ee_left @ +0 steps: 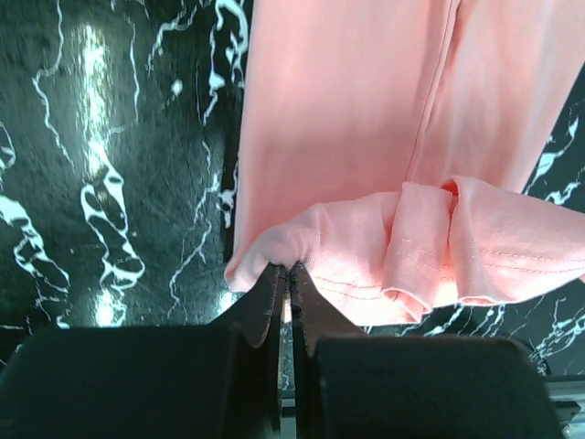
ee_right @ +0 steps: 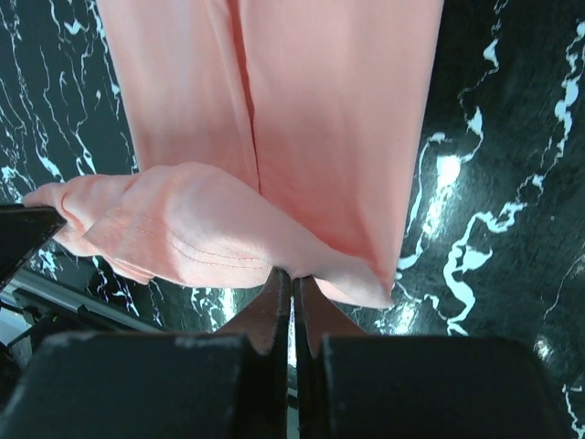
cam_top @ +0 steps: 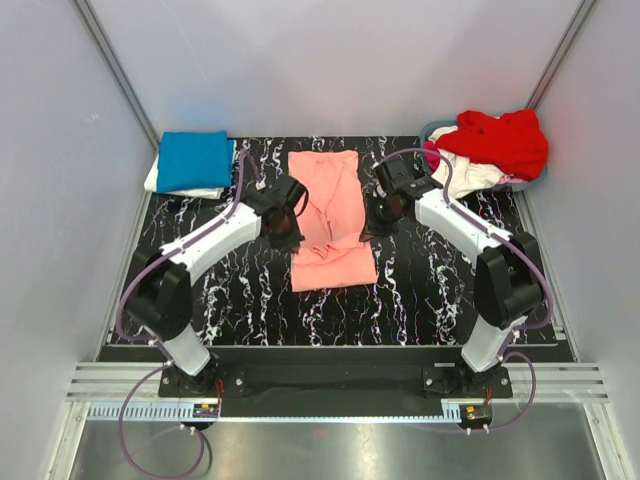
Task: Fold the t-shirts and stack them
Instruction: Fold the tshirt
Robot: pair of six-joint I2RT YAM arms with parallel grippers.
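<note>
The lifted cloth's ends are in line with the shirt's long sides. My left gripper should keep going toward the back and let go of the cloth flat there.
The salmon-pink t-shirt lies lengthwise in the middle of the black marbled table, its sides folded in. My left gripper is shut on the shirt's left edge and holds it a little above the table. My right gripper is shut on the shirt's right edge. Between the two grippers the lifted cloth bunches and hangs over the flat part. A folded bright blue t-shirt lies on a white one at the back left.
A grey basket at the back right holds red, white and magenta shirts in a heap. Grey walls close in the table on the left, the right and the back. The table is black with white veins.
</note>
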